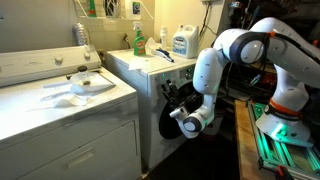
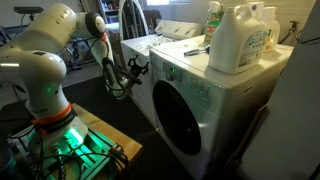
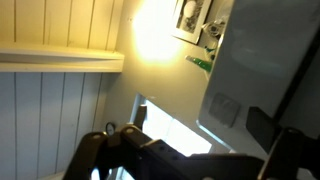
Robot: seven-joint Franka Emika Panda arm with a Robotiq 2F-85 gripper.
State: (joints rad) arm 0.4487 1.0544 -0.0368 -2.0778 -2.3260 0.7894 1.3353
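My gripper's open fingers are at an angle to the dark slot in the washer [image 3: 299, 77], so next I turn them to line up with it before I hook a finger behind the white panel [image 3: 246, 62].
My gripper [image 1: 177, 95] is at the upper front of a white front-loading washer [image 1: 150, 75], next to its dark round door [image 2: 180, 122]. In an exterior view the gripper [image 2: 136, 68] sits by the washer's top front corner and points upward. In the wrist view the two dark fingers [image 3: 190, 160] stand wide apart with nothing between them. Above them are the washer's white panel [image 3: 250, 70] and a bright lit wall. I cannot tell whether a finger touches the washer.
A white detergent jug [image 2: 243, 38] and a green bottle [image 2: 213, 20] stand on the washer; both show in an exterior view [image 1: 182, 42] [image 1: 138, 40]. A second white machine [image 1: 60, 110] carries a white cloth [image 1: 85, 85]. My base [image 2: 60, 140] glows green on a wooden platform.
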